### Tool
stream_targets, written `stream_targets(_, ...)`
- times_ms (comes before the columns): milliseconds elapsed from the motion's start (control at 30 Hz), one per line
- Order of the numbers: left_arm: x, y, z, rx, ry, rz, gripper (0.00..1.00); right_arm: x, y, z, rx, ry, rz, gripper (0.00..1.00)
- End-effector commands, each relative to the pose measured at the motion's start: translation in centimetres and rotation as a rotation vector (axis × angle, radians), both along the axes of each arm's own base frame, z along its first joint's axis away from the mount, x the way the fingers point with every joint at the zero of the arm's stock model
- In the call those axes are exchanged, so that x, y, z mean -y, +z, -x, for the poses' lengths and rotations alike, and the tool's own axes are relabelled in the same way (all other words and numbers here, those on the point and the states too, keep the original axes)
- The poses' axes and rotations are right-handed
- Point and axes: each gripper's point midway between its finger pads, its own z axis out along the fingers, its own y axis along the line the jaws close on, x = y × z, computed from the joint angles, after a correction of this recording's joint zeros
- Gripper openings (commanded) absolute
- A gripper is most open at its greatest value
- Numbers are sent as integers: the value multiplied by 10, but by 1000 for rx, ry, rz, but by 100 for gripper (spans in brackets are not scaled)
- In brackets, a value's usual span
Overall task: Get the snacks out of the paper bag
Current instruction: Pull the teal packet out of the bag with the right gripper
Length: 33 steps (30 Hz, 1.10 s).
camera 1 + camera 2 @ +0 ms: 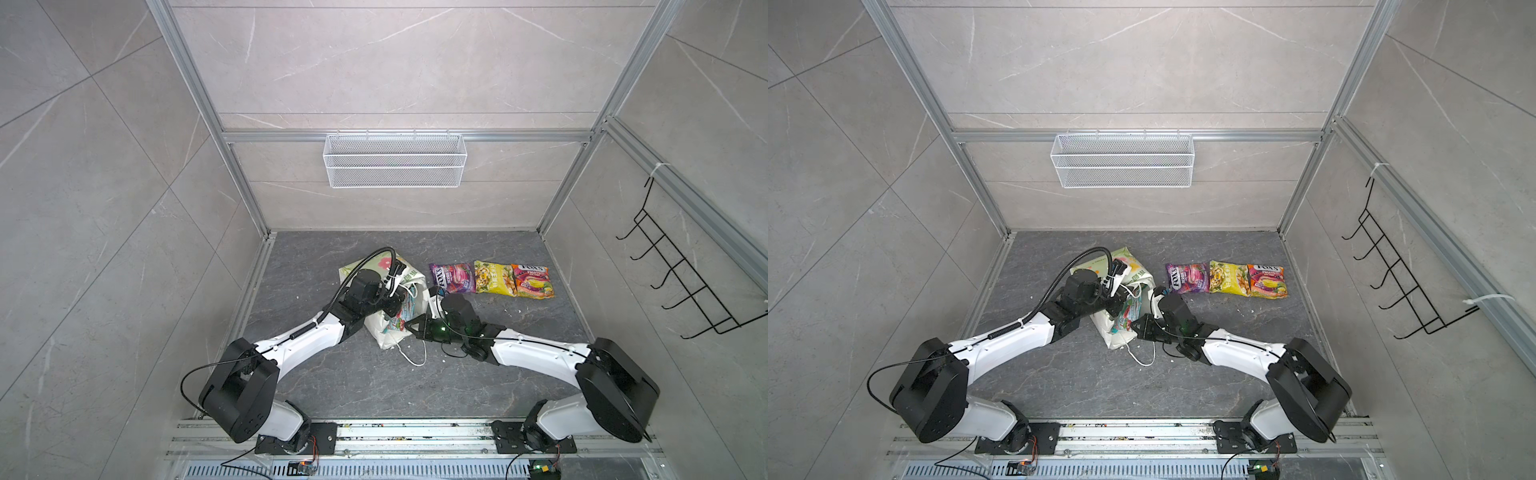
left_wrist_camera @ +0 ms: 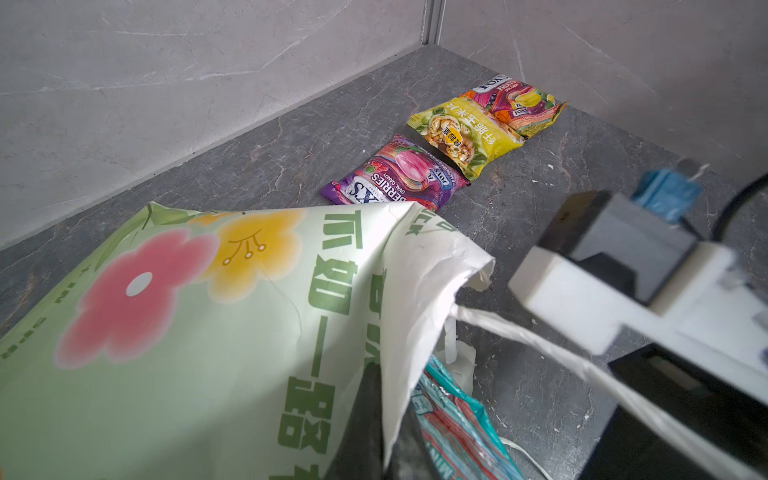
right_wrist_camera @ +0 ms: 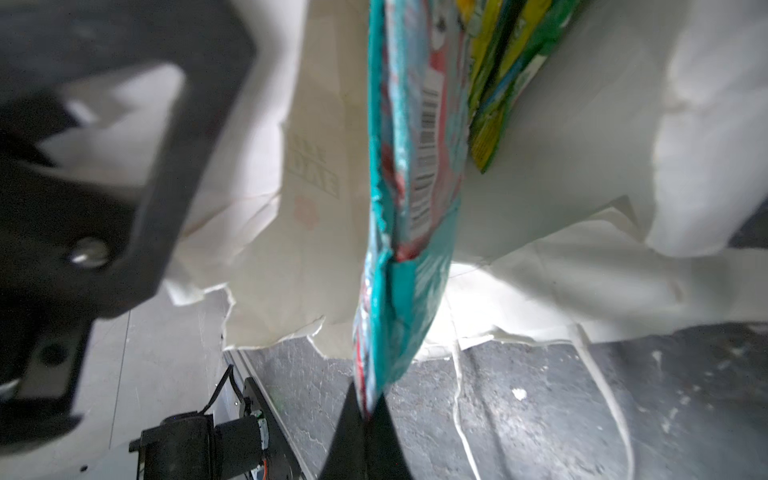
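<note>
My right gripper keeps pulling, as the teal-red packet (image 1: 1125,315) sticks out under the bag's raised rim, and lets go of it in front of the yellow-green packet.
The paper bag (image 1: 353,270) lies on its side on the dark floor, its mouth toward the arms. My left gripper (image 2: 384,432) is shut on the bag's upper rim and holds the mouth up. My right gripper (image 3: 365,415) is shut on the edge of a teal-red packet (image 3: 415,166) that sticks out of the mouth, also seen in a top view (image 1: 401,313). Deeper inside the bag lie green-yellow packets (image 3: 498,83). To the bag's right a purple packet (image 1: 453,278), a yellow-green packet (image 1: 494,277) and a red-pink packet (image 1: 532,281) lie in a row on the floor.
A white wire mesh basket (image 1: 395,160) hangs on the back wall. A black hook rack (image 1: 685,282) is on the right wall. One white cord handle (image 1: 411,357) trails loose on the floor in front of the bag's mouth.
</note>
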Motion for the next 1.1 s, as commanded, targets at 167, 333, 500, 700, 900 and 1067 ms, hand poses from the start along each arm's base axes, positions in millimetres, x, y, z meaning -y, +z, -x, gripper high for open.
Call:
stream_targets(167, 2, 26, -11, 72, 21, 17, 0, 37, 34, 27, 111, 71, 163, 0)
stream_targets(333, 2, 27, -14, 78, 25, 4, 0, 67, 50, 33, 159, 32, 263, 0)
stream_targets(500, 1, 30, -14, 96, 20, 1, 0, 97, 64, 34, 192, -6, 362, 0)
stream_targets(700, -3, 32, -7, 95, 3, -24, 0, 132, 69, 28, 153, -41, 473, 0)
stream_targets(900, -11, 34, -4, 120, 26, -34, 0, 149, 53, 19, 82, -3, 593, 0)
stream_targets(1067, -9, 36, -5, 120, 22, -12, 0, 170, 38, 3, 43, -67, 661, 0)
